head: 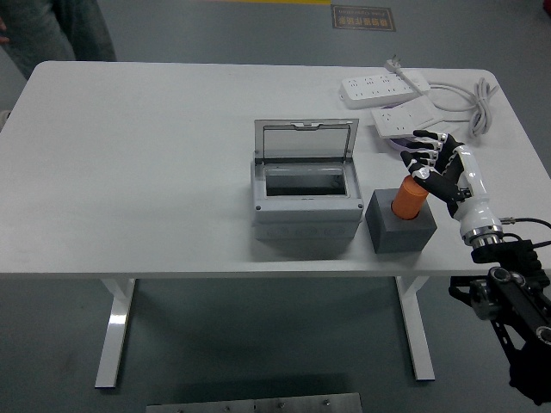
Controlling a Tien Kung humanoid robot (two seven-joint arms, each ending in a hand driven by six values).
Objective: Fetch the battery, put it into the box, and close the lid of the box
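The orange battery has a round rim circling its foot. It should slide out of the dark grey block and leave an empty socket when I lift it.
An orange cylindrical battery stands upright in a dark grey block just right of the box. The grey box sits mid-table with its clear lid raised at the back, its inside dark and bare. My right hand hovers right at the battery's top, fingers spread and closed on nothing. Whether the fingertips touch the battery is unclear. The left arm is out of view.
Two white power strips with a coiled cable lie at the back right, over a purple disc. A person's legs stand at the far left corner.
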